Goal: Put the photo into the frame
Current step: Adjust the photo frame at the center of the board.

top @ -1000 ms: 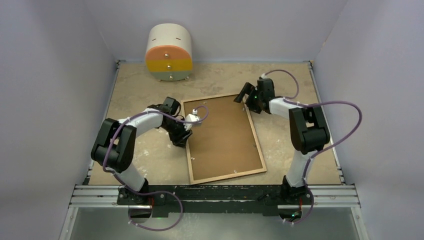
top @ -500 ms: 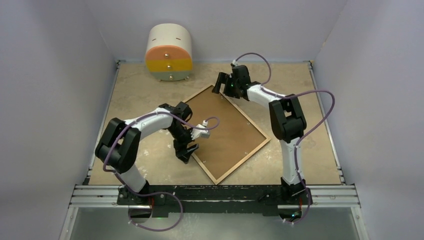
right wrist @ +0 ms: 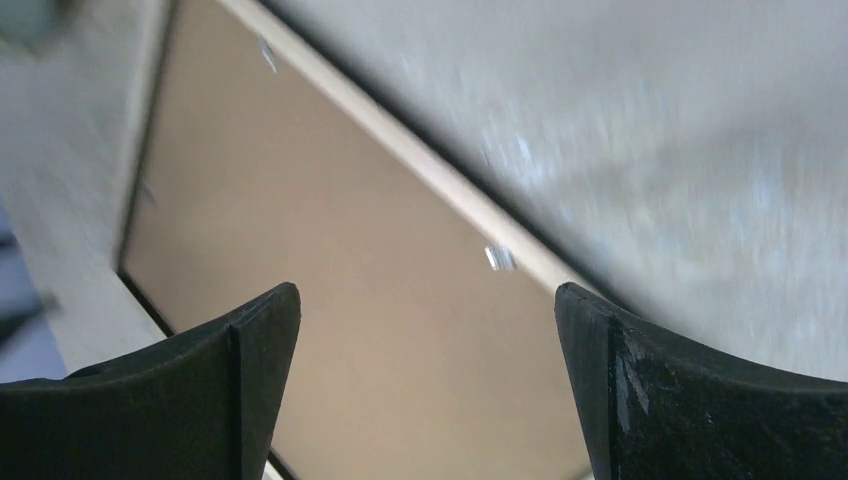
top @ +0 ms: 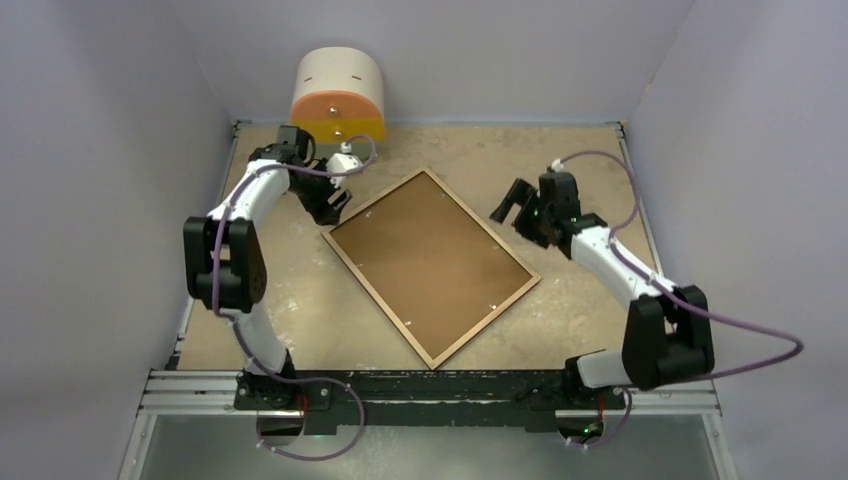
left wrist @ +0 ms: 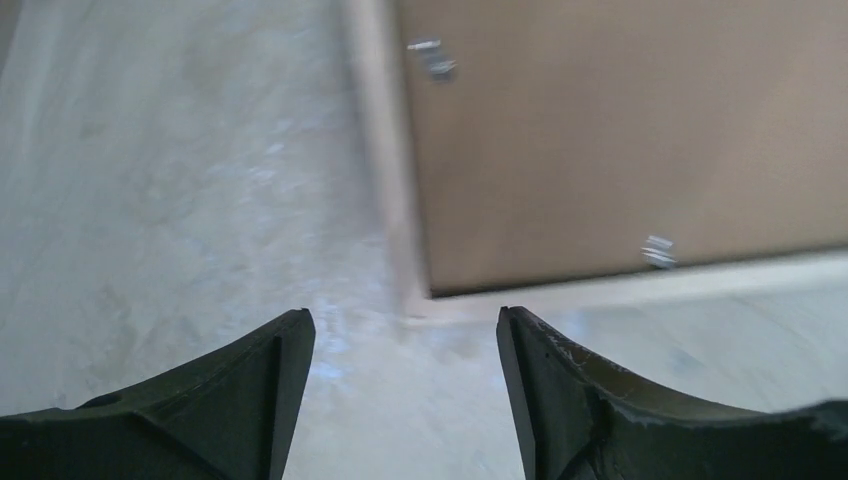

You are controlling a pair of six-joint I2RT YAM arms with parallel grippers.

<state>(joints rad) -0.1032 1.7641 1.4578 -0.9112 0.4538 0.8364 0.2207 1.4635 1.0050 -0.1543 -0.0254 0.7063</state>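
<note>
The frame lies diagonally, so I should turn it square to my grippers before my left gripper steadies the frame's rim and my right gripper reaches the frame's metal tab.
The frame lies back-up and turned diagonally in the middle of the table, its light wood rim around a plain brown backing board. The photo is out of view. My left gripper hovers open just off the frame's left corner. In the left wrist view that corner of the frame sits between the open left gripper, untouched. My right gripper is open beside the frame's far right edge. In the right wrist view the right gripper stands wide over the backing board and rim, holding nothing.
A rounded drawer unit with orange and yellow fronts stands at the back left, close behind the left arm. Grey walls close in the table on three sides. Small metal tabs sit along the backing board's edge.
The frame turned from nearly upright to diagonal. My left gripper opened and swung from the frame's left edge to its far-left corner. The right arm drew back to the right.
</note>
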